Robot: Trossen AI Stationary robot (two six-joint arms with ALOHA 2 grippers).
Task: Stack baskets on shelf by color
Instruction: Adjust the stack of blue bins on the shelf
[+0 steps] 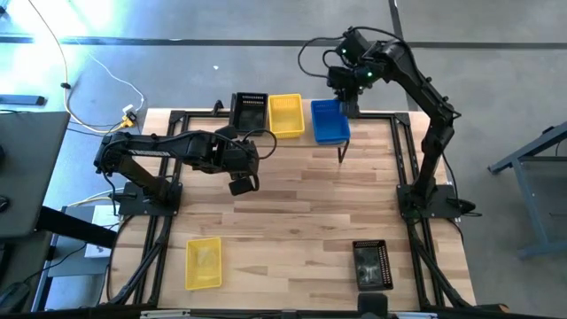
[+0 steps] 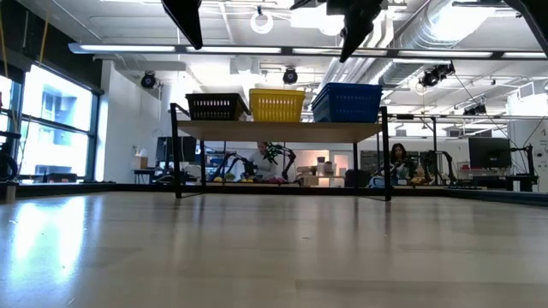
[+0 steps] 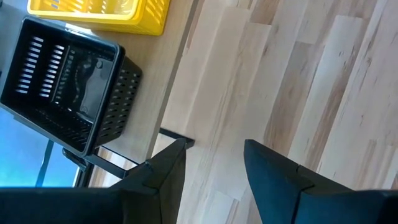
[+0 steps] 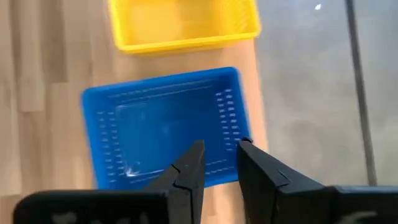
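Observation:
The blue basket (image 1: 330,122) is crooked at the end of the shelf, so my right gripper should move to the basket's outer side (image 1: 349,130) and push it toward the yellow basket to make it sit square.
On the shelf (image 2: 282,131) at the table's far edge stand a black basket (image 1: 249,111), a yellow basket (image 1: 285,115) and a blue basket (image 1: 330,121), side by side on their bottoms. My right gripper (image 4: 221,148) hovers open just above the blue basket (image 4: 161,124), over its right end, clear of it in the low view (image 2: 351,34). My left gripper (image 3: 214,146) hangs open over the bare tabletop, in front of the shelf's left end near the black basket (image 3: 68,81). A second yellow basket (image 1: 204,262) and a second black basket (image 1: 372,264) lie on the table's near part.
The shelf's thin black legs (image 2: 177,162) stand on the wooden tabletop (image 1: 292,204), which is bare in the middle between the arms. Black frame rails (image 1: 403,159) run along the table's sides. Beyond the far edge is grey floor.

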